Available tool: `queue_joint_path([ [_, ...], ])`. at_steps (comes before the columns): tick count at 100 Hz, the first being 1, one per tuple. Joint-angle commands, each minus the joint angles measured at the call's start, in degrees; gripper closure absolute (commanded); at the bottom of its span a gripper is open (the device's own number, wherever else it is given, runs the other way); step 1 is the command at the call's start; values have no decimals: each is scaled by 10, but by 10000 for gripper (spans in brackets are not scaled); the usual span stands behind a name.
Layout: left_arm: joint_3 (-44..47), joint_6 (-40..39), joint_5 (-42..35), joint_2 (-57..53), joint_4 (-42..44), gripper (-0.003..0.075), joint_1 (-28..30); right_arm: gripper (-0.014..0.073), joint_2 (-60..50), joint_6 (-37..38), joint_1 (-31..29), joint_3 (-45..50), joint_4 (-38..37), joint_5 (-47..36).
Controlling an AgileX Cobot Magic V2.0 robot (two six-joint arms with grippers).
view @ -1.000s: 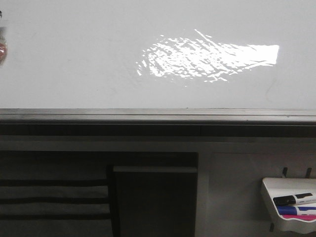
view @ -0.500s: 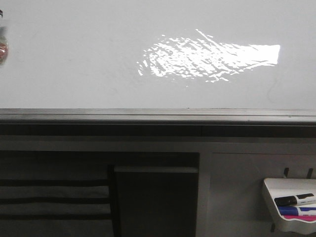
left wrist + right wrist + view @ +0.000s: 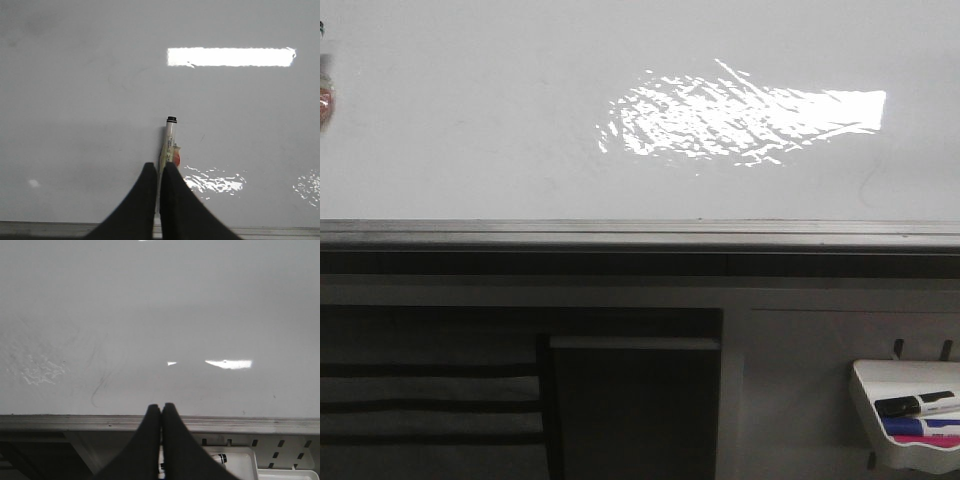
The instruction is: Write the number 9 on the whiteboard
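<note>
The robot's left gripper is closed short of the marker on the whiteboard (image 3: 170, 134), so it should first open wide and go around both sides of the marker's lower part (image 3: 160, 176).
The whiteboard (image 3: 520, 120) fills the upper front view above its grey rail (image 3: 620, 234). It also fills the left wrist view (image 3: 75, 90) and the right wrist view (image 3: 200, 300). My left gripper (image 3: 159, 165) is shut and empty, in front of a pale marker (image 3: 168, 142) on the board. The marker's black-ringed end (image 3: 171, 119) points up along the board. My right gripper (image 3: 161, 406) is shut and empty, level with the rail (image 3: 75, 423). No black number 9 shows. Only a faint thin hooked stroke (image 3: 96, 390) marks the board; it also shows faintly in the front view (image 3: 870, 180).
A small white marker tray (image 3: 905, 425) hangs below the rail at the right, with a black marker (image 3: 917, 403) and blue and pink ones. It also shows under my right gripper (image 3: 240, 462). A dark panel (image 3: 632, 400) sits below the rail. Light glare (image 3: 740, 120) lies on the board.
</note>
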Motion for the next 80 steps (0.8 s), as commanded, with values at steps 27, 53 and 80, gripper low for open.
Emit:
queue_joint_path([
  [27,-19,0,-39,16,-1,741,2,666,17,-5,-5,-21,-8,-46],
  [53,-19,0,-39,16,-1,741,2,666,17,-5,-5,-21,-8,-46],
  [80,-19,0,-39,16,5,741,2,653,17,-5,-5,-21,-46,-29],
])
